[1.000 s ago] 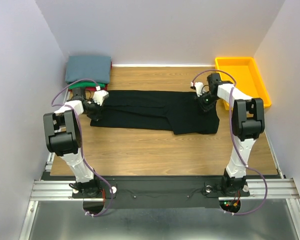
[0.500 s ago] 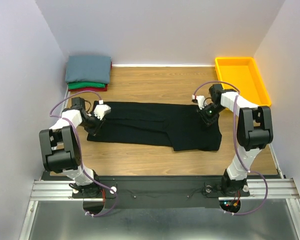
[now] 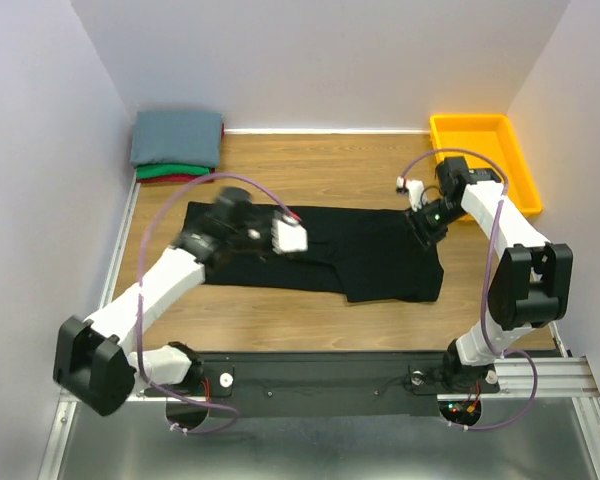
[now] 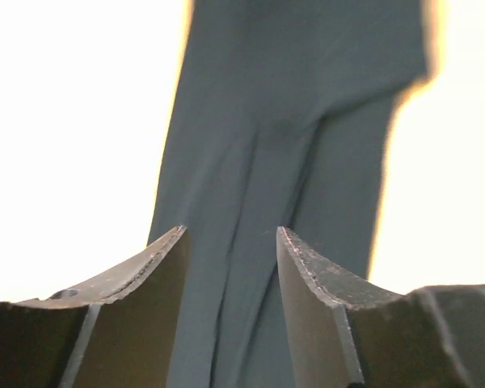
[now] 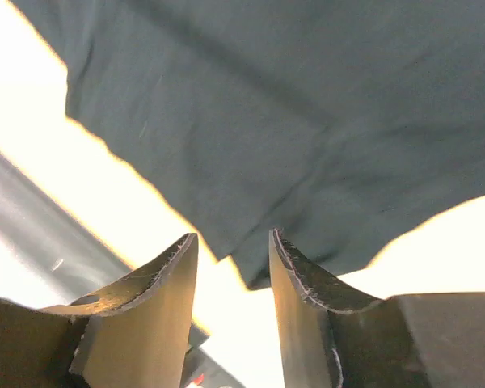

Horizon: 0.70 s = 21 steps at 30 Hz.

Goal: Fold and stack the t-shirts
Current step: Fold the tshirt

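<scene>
I expect the black t-shirt's top layer (image 3: 388,276) to fold back over flat cloth when I lift it, because the front corner has a notch (image 5: 225,257) between overlapping layers.
The black t-shirt (image 3: 360,250) lies as a long folded band across the middle of the table. My left gripper (image 3: 270,240) hovers over its left half, blurred; in the left wrist view that gripper (image 4: 230,230) is open, with the black t-shirt (image 4: 291,97) below and nothing held. My right gripper (image 3: 425,220) is at the band's front right corner. It (image 5: 233,234) is open too, over a corner of the black t-shirt (image 5: 307,97). Folded t-shirts are stacked at the back left: grey-blue (image 3: 177,137) on green (image 3: 165,170) on red (image 3: 198,178).
A yellow bin (image 3: 485,160) stands at the back right, just behind the right arm. White walls close in the table at the left, back and right. Bare wood shows in front of and behind the black shirt.
Both grippers have opened and let go of the black shirt's ends. The left arm has swung right, from the shirt's left end to over its left half. The right gripper shifted slightly right.
</scene>
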### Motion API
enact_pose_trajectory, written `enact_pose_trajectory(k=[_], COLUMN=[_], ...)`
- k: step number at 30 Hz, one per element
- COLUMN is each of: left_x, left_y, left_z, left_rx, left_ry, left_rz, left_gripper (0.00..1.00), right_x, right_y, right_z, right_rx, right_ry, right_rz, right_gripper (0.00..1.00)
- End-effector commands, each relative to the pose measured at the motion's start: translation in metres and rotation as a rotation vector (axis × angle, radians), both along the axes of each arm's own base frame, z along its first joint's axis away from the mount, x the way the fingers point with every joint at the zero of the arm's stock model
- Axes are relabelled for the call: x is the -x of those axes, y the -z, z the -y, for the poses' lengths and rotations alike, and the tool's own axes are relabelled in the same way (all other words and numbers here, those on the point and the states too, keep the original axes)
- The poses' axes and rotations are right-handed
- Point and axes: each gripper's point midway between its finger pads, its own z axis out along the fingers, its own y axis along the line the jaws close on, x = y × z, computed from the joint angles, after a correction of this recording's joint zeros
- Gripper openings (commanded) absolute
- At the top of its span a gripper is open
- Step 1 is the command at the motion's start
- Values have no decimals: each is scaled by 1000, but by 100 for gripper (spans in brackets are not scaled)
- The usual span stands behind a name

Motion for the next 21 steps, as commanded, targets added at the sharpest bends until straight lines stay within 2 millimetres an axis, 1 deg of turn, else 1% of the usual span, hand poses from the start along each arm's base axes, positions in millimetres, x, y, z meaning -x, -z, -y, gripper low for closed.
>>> enact_pose_trajectory(k=[1,2,3,4,5,6,7,8,10,14,18,21], left_x=[42,50,58,63,78,84,89,97,101,103,104,107], left_y=[28,25,33,43,50,56,66,64,73,74,79,87], left_z=[88,107,117,123,144,150,157,166,172,181,186,187], left_rx=[0,20,13,-6,4,2,-13,5,-5,3,0,-18], left_ry=[208,249,276,278,333,349,367,387,395,408,417,438], left_rz=[90,137,144,151,160,156,140,151,138,159,161,157], left_gripper=[58,59,59,59,59,59,59,59,58,58,59,60], right_x=[66,72,77,83,86,89,94,97,104,107,101,94], right_y=[16,18,20,22,23,24,27,29,37,52,64,72], right_z=[-1,1,2,2,2,2,2,3,5,15,19,19], right_rx=[-33,-23,-20,-18,-17,-21,-20,-13,3,66,91,95], right_ry=[8,15,8,17,17,20,24,24,29,63,98,119], right_rz=[-292,-317,-338,-367,-381,-398,-425,-442,-481,-490,-482,-482], right_gripper=[44,44,44,44,44,44,44,44,44,48,50,51])
